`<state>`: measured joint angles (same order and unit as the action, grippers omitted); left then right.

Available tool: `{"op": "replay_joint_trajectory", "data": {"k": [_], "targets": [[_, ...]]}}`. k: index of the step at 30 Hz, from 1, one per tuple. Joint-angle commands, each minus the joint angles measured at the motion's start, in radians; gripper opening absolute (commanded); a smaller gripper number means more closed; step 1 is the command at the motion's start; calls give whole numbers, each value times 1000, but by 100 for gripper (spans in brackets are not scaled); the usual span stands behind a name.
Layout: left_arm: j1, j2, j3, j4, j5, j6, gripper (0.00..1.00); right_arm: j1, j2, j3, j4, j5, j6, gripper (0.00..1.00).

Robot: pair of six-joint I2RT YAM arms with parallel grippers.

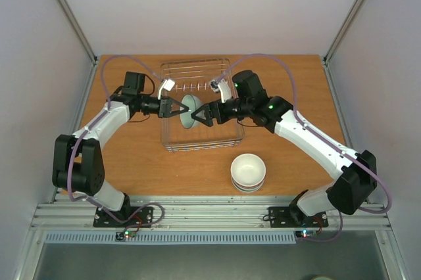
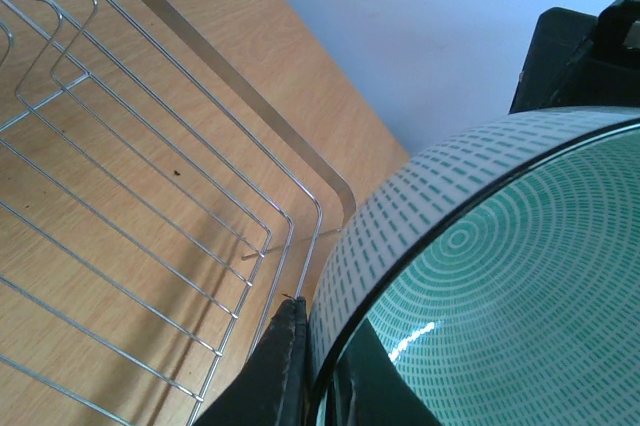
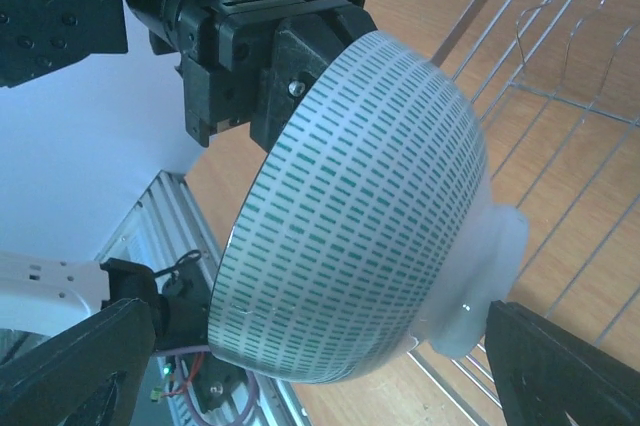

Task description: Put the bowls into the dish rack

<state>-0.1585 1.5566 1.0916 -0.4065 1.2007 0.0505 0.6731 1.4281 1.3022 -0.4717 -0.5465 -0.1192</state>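
Note:
My right gripper's fingers are shallow beside the bowl's foot [image 3: 492, 281], so my right gripper should reach deeper [image 3: 355, 216] around the bowl before it takes the bowl from my left gripper.
A pale blue-green bowl [image 1: 191, 110] with small green dashes hangs on its side over the wire dish rack [image 1: 197, 68]. My left gripper [image 1: 176, 108] is shut on its rim, one finger outside [image 2: 283, 366] and one inside the bowl [image 2: 480, 276]. My right gripper [image 1: 200, 114] stands open on the other side, its two fingers wide apart beside the bowl's [image 3: 360, 216] foot and not touching it. Two more bowls, cream white [image 1: 248, 171], sit stacked on the table in front of the rack.
The rack's floor wires [image 2: 150, 196] and its divider wires [image 3: 560, 146] lie just below the hanging bowl. In the right wrist view the left gripper's black body [image 3: 290, 56] fills the top. Grey walls close in the table on three sides.

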Motion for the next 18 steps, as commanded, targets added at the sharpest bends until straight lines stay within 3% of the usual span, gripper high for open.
{"op": "replay_joint_trajectory", "data": {"k": [1, 10, 18], "targets": [[-1, -14, -5, 70, 99, -18, 0, -1, 12, 0, 60, -47, 26, 93], [-1, -59, -42, 132, 80, -31, 0, -1, 31, -11, 90, -74, 55, 94], [-1, -121, -89, 222, 35, -88, 0, -1, 40, -6, 65, -5, 67, 99]]}}
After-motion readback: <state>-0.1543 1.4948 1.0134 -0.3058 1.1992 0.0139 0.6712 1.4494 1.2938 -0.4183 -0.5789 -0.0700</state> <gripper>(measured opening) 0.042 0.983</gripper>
